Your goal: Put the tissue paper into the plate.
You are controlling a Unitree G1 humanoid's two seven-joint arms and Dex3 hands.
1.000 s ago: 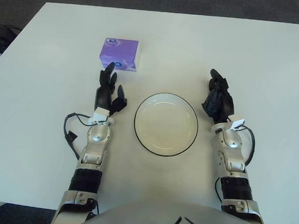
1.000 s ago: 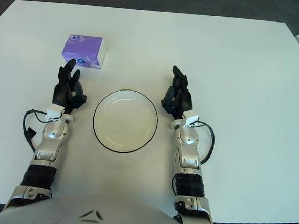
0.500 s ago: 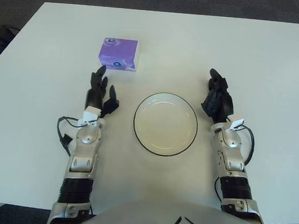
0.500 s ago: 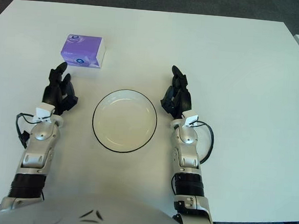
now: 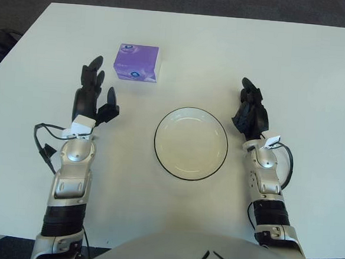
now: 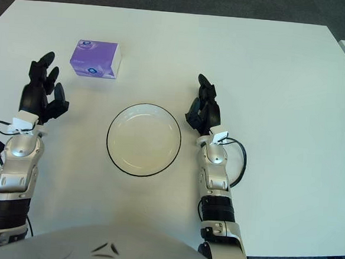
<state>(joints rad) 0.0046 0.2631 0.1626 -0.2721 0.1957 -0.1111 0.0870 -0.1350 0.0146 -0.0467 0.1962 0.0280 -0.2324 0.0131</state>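
The tissue pack (image 5: 136, 62) will keep its block shape when the robot carries it to the plate, because the white end (image 5: 158, 67) stands upright under a flat top.
A purple tissue pack (image 5: 137, 62) lies on the white table, far left of centre. A white plate (image 5: 191, 143) with a dark rim sits in the middle, empty. My left hand (image 5: 94, 94) is open, fingers spread, near and to the left of the tissue pack, apart from it. My right hand (image 5: 250, 112) is open and rests just right of the plate.
The white table (image 5: 295, 67) stretches wide to the right and back. A dark cable (image 5: 44, 147) loops beside my left forearm. Dark floor lies beyond the far table edge.
My left hand has swung to the left, away from the plate, and slightly forward, ending left of the tissue pack. The right hand has stayed in place.
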